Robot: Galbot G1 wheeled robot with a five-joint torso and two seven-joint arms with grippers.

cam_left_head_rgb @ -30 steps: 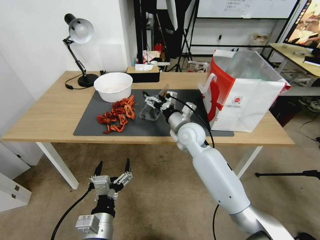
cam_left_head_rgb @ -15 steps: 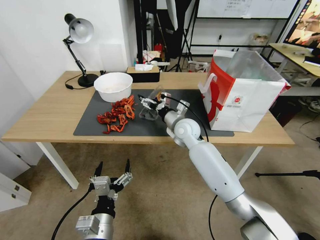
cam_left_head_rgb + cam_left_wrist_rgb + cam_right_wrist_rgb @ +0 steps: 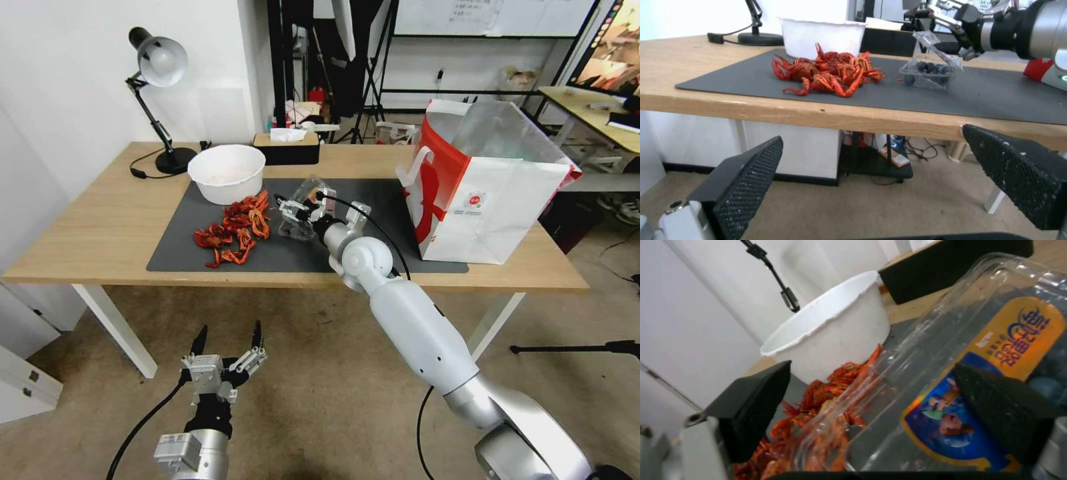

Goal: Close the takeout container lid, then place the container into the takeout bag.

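Observation:
The lid's straight moulded rim is already leaning above the container's base, so the lid should swing down over the blueberries in one piece when I push it.
The takeout container [image 3: 297,228] is a small clear clamshell on the dark mat, with blueberries in its lower half [image 3: 927,70]. Its lid [image 3: 311,189] stands half raised and leans over the base. The lid's label [image 3: 996,373] lies close in front of the right wrist camera. My right gripper [image 3: 301,202] is open at the lid, its fingers spread on either side [image 3: 876,406] with the lid's clear plastic across them. My left gripper [image 3: 227,340] hangs open below the table's front edge. The takeout bag [image 3: 497,193] stands open at the right end of the table.
A round white bowl [image 3: 227,173] sits at the mat's far left corner with a pile of red crayfish [image 3: 237,230] in front of it, just left of the container. A desk lamp [image 3: 157,67] and a black tissue box [image 3: 288,148] stand behind.
My right gripper has moved left toward the bowl, and the lid has tipped from nearly upright to leaning over the base. The left arm has barely moved.

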